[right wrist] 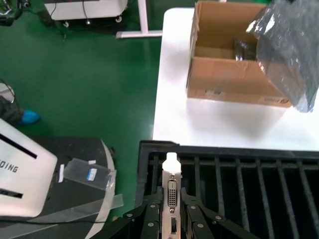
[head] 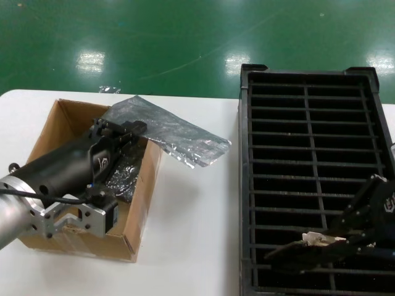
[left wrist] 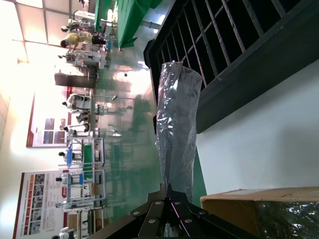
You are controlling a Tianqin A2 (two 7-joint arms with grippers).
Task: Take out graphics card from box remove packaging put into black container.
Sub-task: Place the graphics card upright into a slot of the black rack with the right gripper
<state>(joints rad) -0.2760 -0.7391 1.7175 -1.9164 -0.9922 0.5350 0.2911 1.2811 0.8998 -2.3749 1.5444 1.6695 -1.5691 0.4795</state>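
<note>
The graphics card's silver bracket is in line with the black container's bars. My right gripper should keep lowering the card until it sits in the slot, then let go.
My left gripper is over the brown cardboard box, shut on one end of the crinkly grey-blue packaging bag. The bag hangs out over the box's right wall above the white table. In the left wrist view the shut gripper pinches the bag beside the box. My right gripper is low in the near rows of the black container, shut on the graphics card. In the right wrist view the gripper clamps the card's silver bracket, its white port showing, over the container's slots.
Glossy bagged dark boards lie inside the box. The white table lies between box and container. Green floor lies beyond the table's far edge. The right wrist view shows the box, the bag and a white machine on the floor.
</note>
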